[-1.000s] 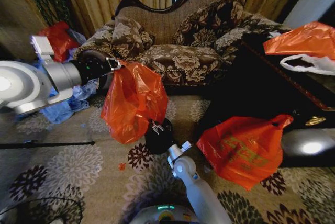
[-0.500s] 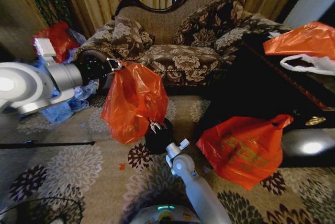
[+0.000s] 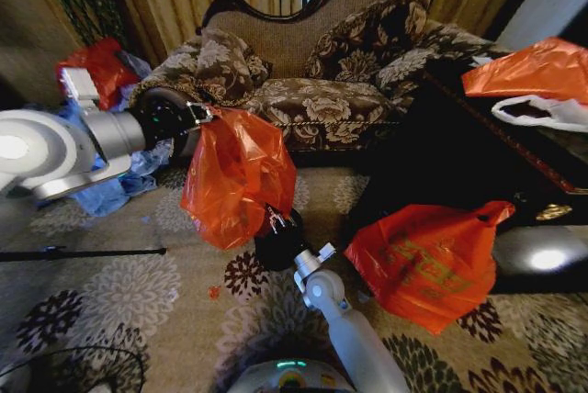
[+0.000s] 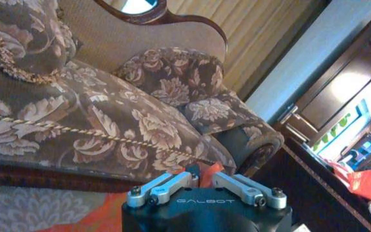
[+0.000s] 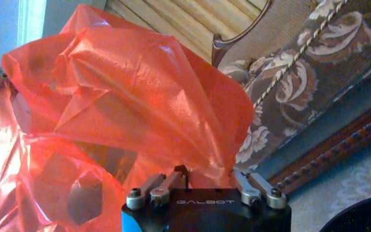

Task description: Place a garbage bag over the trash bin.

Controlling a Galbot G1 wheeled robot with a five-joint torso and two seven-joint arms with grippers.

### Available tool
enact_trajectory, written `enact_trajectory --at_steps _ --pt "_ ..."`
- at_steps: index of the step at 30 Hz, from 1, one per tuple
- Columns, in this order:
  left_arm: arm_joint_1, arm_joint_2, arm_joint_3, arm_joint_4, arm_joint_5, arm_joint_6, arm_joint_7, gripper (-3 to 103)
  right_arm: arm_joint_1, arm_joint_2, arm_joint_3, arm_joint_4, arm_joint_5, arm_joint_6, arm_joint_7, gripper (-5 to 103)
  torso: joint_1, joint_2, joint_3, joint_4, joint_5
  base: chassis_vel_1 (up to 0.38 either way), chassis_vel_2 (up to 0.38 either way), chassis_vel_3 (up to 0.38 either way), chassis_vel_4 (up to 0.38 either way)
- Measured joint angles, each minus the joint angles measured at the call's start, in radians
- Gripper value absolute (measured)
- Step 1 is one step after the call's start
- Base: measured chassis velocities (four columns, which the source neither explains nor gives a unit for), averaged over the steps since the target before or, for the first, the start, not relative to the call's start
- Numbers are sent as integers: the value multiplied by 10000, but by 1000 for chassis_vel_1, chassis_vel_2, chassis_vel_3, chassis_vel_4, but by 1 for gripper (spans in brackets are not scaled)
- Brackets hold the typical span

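The garbage bag (image 3: 241, 177) is hanging loosely and is much wider than the trash bin (image 3: 274, 253), so the bag will fall down around the bin when I lower the bag.
The garbage bag (image 3: 237, 177), thin crinkly red-orange plastic, hangs in the air in front of the sofa. My left gripper (image 3: 213, 114) is shut on its top edge; in the left wrist view a strip of the bag (image 4: 202, 171) shows between the left gripper's (image 4: 204, 184) fingers. The trash bin (image 3: 283, 248), small and black, stands on the carpet just below the bag's lower right corner. My right gripper (image 3: 275, 220) is right above the bin at the bag's lower edge. In the right wrist view the right gripper (image 5: 206, 175) is open and the bag (image 5: 127, 111) hangs close before it.
A patterned sofa (image 3: 312, 90) stands behind. A larger printed orange bag (image 3: 432, 260) leans on a dark cabinet (image 3: 469, 163) to the right, with orange (image 3: 537, 67) and white (image 3: 542, 111) bags on top. Red (image 3: 99, 67) and blue bags (image 3: 110, 193) lie at left.
My right gripper has shifted slightly up and right, closer to the bag's lower edge. The bag and my left arm have barely moved.
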Motion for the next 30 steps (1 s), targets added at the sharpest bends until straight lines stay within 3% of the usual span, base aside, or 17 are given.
enact_trajectory --at_steps 9,18,20,22,24,30 --pt "368 -321 -125 -9 151 -20 -29 0 -617 -658 693 1062 -135 -13 240 1 0 0 0 -1 0 0 0 0 0" --pt "1241 -708 -369 -30 563 -10 -67 0 -1271 -1541 1383 2272 25 -93 463 0 0 0 0 0 2 0 0 0 0" --pt "1740 -1127 -459 30 925 48 -74 0 -1699 -2074 1850 2855 49 -108 676 0 0 0 0 -1 -1 0 0 0 0" --pt "1883 -1223 -505 42 1020 69 -71 0 -1794 -2182 1944 2977 65 -108 725 0 0 0 0 -3 -1 0 0 0 0" --pt "2783 -1587 -1034 -5 1372 213 -30 0 -2050 -2602 2242 3328 105 -109 939 0 0 0 0 -1 1 0 0 0 0" --pt "3692 -2075 -1511 -160 1789 453 16 0 -2110 -2911 2477 3620 53 -94 1512 0 0 0 0 -5 3 0 0 0 0"
